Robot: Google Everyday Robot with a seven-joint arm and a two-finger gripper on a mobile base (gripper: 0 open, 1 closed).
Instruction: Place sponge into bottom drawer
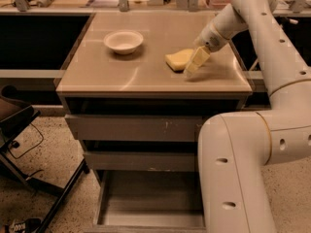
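The yellow sponge [181, 59] has a thick, rounded edge [175, 67], so it will hold its slab shape rather than sag when I carry it by one end.
The yellow sponge [177, 59] lies flat on the tan cabinet top [121, 72], right of centre. My gripper [195, 62] reaches down from the upper right and sits at the sponge's right edge, low over the top; I cannot tell whether it touches the sponge. The bottom drawer [146, 198] is pulled out below the two shut grey drawers. Its flat grey floor holds nothing. My arm hides its right part.
A white bowl [123, 41] stands on the cabinet top at the back left. My bulky white arm [243, 169] fills the lower right, in front of the drawers. A dark chair frame [19, 125] stands on the speckled floor at the left. Clutter lines the back counter.
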